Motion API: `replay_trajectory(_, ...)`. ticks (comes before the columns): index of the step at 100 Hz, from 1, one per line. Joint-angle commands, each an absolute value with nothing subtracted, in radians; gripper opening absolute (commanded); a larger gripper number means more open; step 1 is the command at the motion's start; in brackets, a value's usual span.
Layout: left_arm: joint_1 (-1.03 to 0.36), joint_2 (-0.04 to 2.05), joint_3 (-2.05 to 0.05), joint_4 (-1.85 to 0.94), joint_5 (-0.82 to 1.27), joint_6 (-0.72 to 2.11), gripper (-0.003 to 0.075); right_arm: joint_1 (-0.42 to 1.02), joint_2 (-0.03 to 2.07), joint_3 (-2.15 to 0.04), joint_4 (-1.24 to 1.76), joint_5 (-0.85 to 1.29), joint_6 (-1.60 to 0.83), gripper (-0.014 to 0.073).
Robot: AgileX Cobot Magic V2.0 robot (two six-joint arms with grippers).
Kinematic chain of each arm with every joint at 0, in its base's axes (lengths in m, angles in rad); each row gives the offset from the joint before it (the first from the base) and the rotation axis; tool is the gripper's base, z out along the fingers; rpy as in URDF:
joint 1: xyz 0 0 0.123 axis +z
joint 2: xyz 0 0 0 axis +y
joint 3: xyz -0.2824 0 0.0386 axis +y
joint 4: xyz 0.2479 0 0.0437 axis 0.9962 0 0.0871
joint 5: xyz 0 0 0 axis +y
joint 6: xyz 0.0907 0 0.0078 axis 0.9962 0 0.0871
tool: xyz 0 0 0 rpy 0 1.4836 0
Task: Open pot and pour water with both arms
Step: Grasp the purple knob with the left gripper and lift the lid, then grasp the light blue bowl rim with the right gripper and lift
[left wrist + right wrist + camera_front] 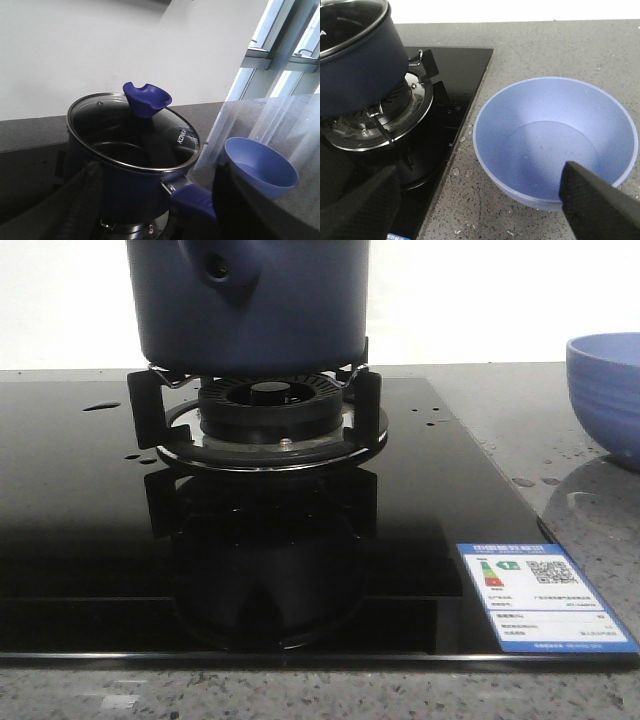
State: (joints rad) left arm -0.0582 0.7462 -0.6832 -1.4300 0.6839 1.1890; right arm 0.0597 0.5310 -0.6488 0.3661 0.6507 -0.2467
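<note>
My left gripper needs to keep moving closer until it closes on the blue knob (147, 98), because the knob stands clear on the glass lid (143, 112) and lines up with the open fingers.
The dark navy pot (250, 305) stands on the gas burner (270, 420), its handle socket with a round hole (218, 270) facing the camera. In the left wrist view the pot (125, 185) carries a glass lid (130, 135) with a blue knob (146, 99), and a blue handle (192, 200) sticks out. My left gripper (160, 215) is open, its fingers either side of the pot's lower wall and handle. My right gripper (477, 210) is open and empty above the counter beside the light blue bowl (555, 145). Water shows as drops (100, 406) on the cooktop.
The black glass cooktop (90, 540) has a sticker (545, 598) at its front right corner. The light blue bowl (610, 390) stands on the speckled grey counter (590, 510), right of the cooktop. Small drops (462, 137) lie along the cooktop's edge.
</note>
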Motion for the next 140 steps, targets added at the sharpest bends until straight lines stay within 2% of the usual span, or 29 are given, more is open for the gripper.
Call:
replay_trajectory(1, -0.069, 0.815, -0.741, -1.58, 0.724, 1.304, 0.0442, 0.061, 0.541, -0.685, 0.388, 0.604, -0.255, 0.0591)
replay_trajectory(30, -0.091, 1.056, -0.885, -1.614, 0.758, 1.475, 0.0447, 0.061, 0.541, -0.685, 0.388, 0.607, -0.255, 0.0591)
replay_trajectory(47, -0.161, 1.185, -0.973, -1.614, 0.75, 1.574, 0.0541, 0.061, 0.541, -0.685, 0.388, 0.605, -0.255, 0.0591)
replay_trajectory(81, -0.24, 1.416, -1.149, -1.607, 0.724, 1.612, 0.0542, 0.061, 0.541, -0.685, 0.388, 0.605, -0.255, 0.0591)
replay_trajectory(107, -0.3, 1.496, -1.225, -1.606, 0.72, 1.627, 0.054, 0.061, 0.541, -0.685, 0.388, 0.605, -0.255, 0.0591)
replay_trajectory(140, -0.311, 1.515, -1.236, -1.617, 0.732, 1.658, 0.0534, 0.061, 0.541, -0.685, 0.388, 0.607, -0.255, 0.0591)
